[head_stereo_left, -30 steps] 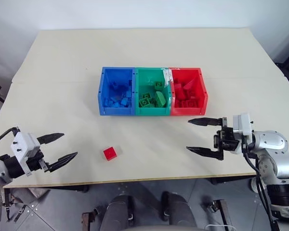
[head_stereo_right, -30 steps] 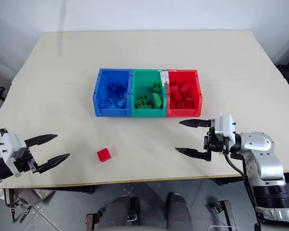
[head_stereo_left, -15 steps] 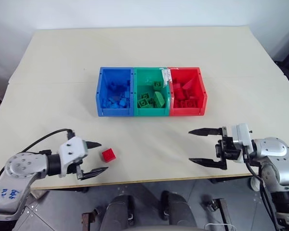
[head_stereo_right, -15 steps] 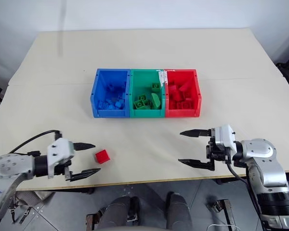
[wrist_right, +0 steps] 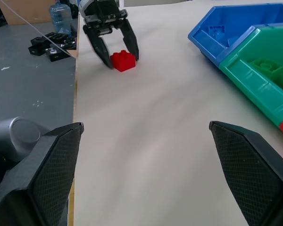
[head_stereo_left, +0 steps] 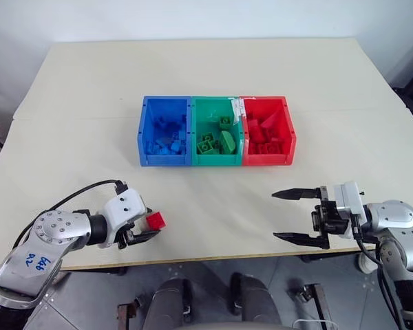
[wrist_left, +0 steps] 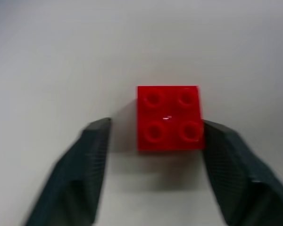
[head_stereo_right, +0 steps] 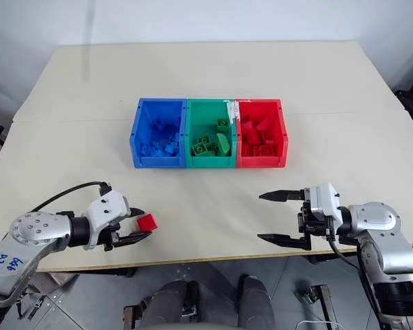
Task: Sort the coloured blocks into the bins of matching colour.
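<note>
My right gripper should move back, because it is hovering in front of the red bin, where my left gripper has to bring the red block.
A small red studded block (head_stereo_left: 155, 220) lies on the table near its front edge, left of centre. My left gripper (head_stereo_left: 151, 224) reaches around it, jaws narrowed. In the left wrist view one finger (wrist_left: 226, 160) touches the block (wrist_left: 169, 117), and the other finger (wrist_left: 85, 165) stands a small gap off it. My right gripper (head_stereo_left: 274, 216) hovers wide open and empty over the front right of the table. The joined blue (head_stereo_left: 165, 160), green (head_stereo_left: 217, 160) and red (head_stereo_left: 268, 160) bins stand at mid-table, each holding several bricks of its own colour.
The beige table (head_stereo_left: 193, 69) stretches bare behind and beside the bins. Its front edge runs just below both grippers. In the right wrist view a water bottle (wrist_right: 61, 12) and dark clutter (wrist_right: 52, 44) lie on the floor beyond the table's left side.
My left gripper swung in to the right, up to the red block, and its fingers narrowed around it. The right gripper stayed wide open and drew back slightly.
</note>
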### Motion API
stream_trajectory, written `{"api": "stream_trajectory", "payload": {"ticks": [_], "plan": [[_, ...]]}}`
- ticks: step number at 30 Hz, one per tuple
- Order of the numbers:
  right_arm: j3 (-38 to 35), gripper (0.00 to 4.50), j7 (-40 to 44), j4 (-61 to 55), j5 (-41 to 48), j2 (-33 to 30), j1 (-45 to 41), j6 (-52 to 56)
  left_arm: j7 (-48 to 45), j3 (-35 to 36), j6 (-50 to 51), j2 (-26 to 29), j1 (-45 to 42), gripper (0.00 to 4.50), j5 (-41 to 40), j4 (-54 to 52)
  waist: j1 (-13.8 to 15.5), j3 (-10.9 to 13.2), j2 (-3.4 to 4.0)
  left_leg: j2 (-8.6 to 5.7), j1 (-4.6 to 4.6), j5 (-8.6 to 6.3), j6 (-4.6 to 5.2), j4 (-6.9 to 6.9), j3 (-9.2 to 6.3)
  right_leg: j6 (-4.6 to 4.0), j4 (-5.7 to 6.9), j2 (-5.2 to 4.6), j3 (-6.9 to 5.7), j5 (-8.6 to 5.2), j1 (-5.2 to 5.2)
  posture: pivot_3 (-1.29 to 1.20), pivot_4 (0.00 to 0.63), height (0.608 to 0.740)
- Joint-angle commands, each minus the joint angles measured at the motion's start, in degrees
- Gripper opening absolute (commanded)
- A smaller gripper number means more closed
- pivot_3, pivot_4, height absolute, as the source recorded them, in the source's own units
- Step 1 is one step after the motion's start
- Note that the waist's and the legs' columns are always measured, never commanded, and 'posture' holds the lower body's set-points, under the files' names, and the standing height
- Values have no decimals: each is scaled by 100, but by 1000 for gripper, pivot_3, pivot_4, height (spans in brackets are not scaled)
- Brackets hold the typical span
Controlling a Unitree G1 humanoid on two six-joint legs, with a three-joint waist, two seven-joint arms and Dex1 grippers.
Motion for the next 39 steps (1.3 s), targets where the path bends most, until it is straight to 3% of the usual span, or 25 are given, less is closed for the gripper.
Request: {"api": "stream_trajectory", "payload": {"ticks": [1, 3, 7, 12, 20, 24, 31, 39], "plan": [[-114, 4500, -34, -170, 62, 4, -19, -93, -41, -145, -108, 124, 11, 1734, 158, 9, 0, -2, 3, 0, 0, 0, 0, 0, 0, 0, 0, 0, 0, 0, 0, 0, 150, 740], [-110, 4500, -48, -153, 52, 11, -33, -107, -93, -70, -257, 43, -82, 1462, 79, 136, 0, -2, 3, 1, 1, 0, -1, 0, 0, 0, -2, 0, 0, 0, 0, 0, 150, 740], [-127, 4500, -123, -130, 32, 39, -50, -130, -410, 518, -641, -625, -476, 1462, -838, 440, 23, -2, 3, -1, 0, 3, 2, 0, 0, -1, -4, -3, 0, 0, 0, 0, 150, 740], [-258, 4500, -448, -107, 36, 148, -37, -178, -823, 735, -1342, -756, -934, 1462, -1021, 953, 6, -2, 3, -2, 0, 6, 2, 0, 1, 0, 4, -1, -1, 0, 0, 0, 150, 740], [-939, 4500, -1574, -294, 214, 426, 132, -29, -659, -409, -1684, -1831, -2852, 1462, -607, 2098, 137, -3, 2, -15, -2, 16, 15, 13, 5, 13, 1, -2, 1, 7, 11, 0, 150, 740], [-1466, 4500, -2063, -669, 161, 510, 710, -91, -459, -1252, -2400, -3058, -4276, 1462, 71, 3715, 279, -2, 0, -18, -22, 17, 18, 39, 8, 15, 2, 6, -13, 8, 14, 0, 150, 740], [-1971, 4500, -2729, -1640, 112, 793, 1883, -123, -247, -1541, -4292, -4749, -6237, 1462, 806, 6893, 265, -2, -1, -27, -26, 4, 34, 66, 9, 23, -15, 11, -9, 13, 20, 0, 150, 740], [-2106, 4500, -3492, -2755, 30, 1352, 2921, -137, 556, -1378, -5517, -5563, -7448, 1462, 1466, 9549, 181, -2, -1, -9, -27, -7, 46, 66, 8, 23, -45, 2, -8, 12, 14, 0, 150, 740]]}}
